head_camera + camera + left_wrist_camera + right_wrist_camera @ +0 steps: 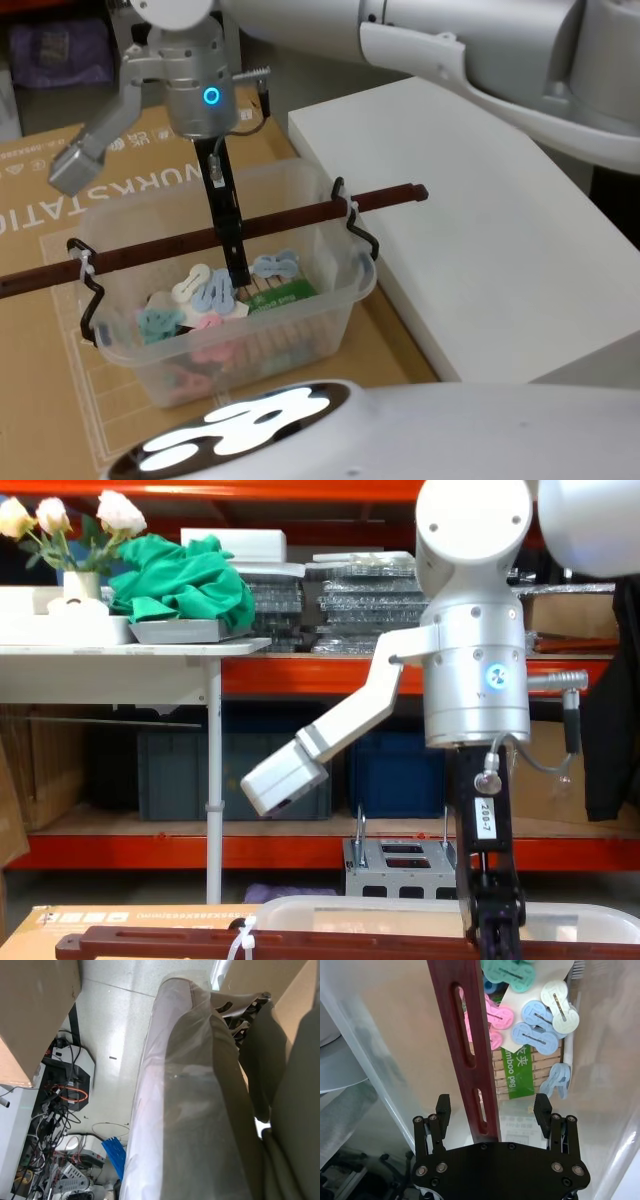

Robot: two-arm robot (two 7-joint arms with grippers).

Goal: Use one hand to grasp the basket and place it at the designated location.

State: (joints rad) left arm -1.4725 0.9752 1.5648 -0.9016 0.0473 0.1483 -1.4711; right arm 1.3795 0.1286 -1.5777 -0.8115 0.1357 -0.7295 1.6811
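Observation:
The basket [350, 916] will come up close under the handle when I lift, because a white zip tie [243, 939] goes around the handle by the basket's rim.
The basket [338, 310], a clear plastic tub holding pastel clothes pegs [210, 290], sits on a cardboard sheet. Its dark reddish-brown bar handle [300, 212] spans the top, with a white zip tie [85, 268] at the left end. My right gripper [234, 250] reaches straight down at the bar's middle. In the right wrist view the gripper [492, 1106] is open, one black finger on each side of the slotted handle [470, 1050] without touching it. The chest view shows the same gripper [495, 930] at the handle [300, 943] above the basket's rim [380, 908]. The left arm is parked.
A white raised platform [480, 220] lies just right of the basket. The cardboard sheet [40, 200] extends left and behind. Beyond stand orange shelves with dark blue crates [400, 770] and a white table with a green cloth [180, 580].

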